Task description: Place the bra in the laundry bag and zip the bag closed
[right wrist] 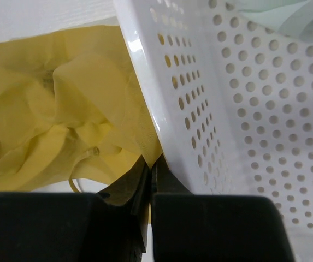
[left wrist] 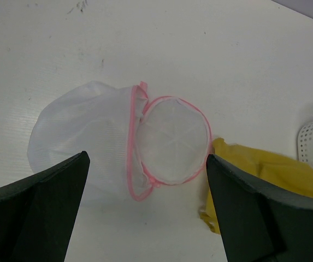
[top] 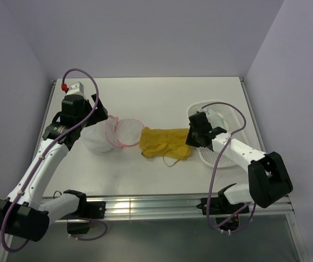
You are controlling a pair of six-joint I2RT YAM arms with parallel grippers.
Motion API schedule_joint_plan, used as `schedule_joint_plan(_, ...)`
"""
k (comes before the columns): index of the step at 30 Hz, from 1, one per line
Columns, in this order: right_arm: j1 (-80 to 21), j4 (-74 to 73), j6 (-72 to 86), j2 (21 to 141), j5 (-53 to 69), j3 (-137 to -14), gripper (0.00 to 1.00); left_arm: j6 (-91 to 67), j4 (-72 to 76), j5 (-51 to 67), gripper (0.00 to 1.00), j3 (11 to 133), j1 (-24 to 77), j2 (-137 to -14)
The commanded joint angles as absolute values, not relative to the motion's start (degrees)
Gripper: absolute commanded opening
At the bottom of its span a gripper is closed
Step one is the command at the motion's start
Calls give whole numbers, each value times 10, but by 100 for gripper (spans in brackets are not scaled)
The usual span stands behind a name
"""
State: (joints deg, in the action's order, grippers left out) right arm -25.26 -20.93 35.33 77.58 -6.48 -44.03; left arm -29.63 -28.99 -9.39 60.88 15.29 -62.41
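Observation:
The bra reaches from the laundry bag's flap to the basket's side (right wrist: 140, 90), so my right gripper should fold it over toward the bra's end (top: 145, 143) near the bag's flap.
The mustard-yellow bra (top: 164, 143) lies crumpled on the table between the laundry bag and the basket. In the right wrist view the bra (right wrist: 52, 109) runs up to the basket wall. My right gripper (top: 192, 136) is shut on the bra's right edge, and yellow fabric is pinched at its tips (right wrist: 152, 161). The laundry bag (top: 102, 137) is a white mesh pouch whose pink-rimmed round flap lies open towards the bra. My left gripper (top: 98, 109) hovers over the laundry bag (left wrist: 90, 142), open wide (left wrist: 146, 158), holding nothing. The bra's left end (left wrist: 271, 169) shows beside the right finger.
A white perforated plastic basket (top: 230, 117) stands at the right, touching the bra's edge. Its wall (right wrist: 227, 109) fills the right half of the right wrist view, with a pale mint garment (right wrist: 287, 16) inside. Purple walls enclose the table on three sides.

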Motion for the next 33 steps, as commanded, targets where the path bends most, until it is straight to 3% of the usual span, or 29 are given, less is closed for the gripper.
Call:
schedule_joint_plan(1,-223,-235,298,744,-111,-457,0,-298,-284,-102,96,624,151,-621)
schedule_joint_plan(9,-220,-246,284,744,-115,-489,0,-296,-284,-99,96,622,151,-618)
schedule_joint_plan(18,-292,-307,315,780,-150,-596,2,-318,-282,-68,95,619,160,-625)
schedule_joint_plan(23,-316,-315,332,802,-165,-615,1,-400,-226,-10,87,543,206,-613)
schedule_joint_plan(33,-336,-327,334,831,-180,-640,1,-509,-8,-64,58,403,377,-717)
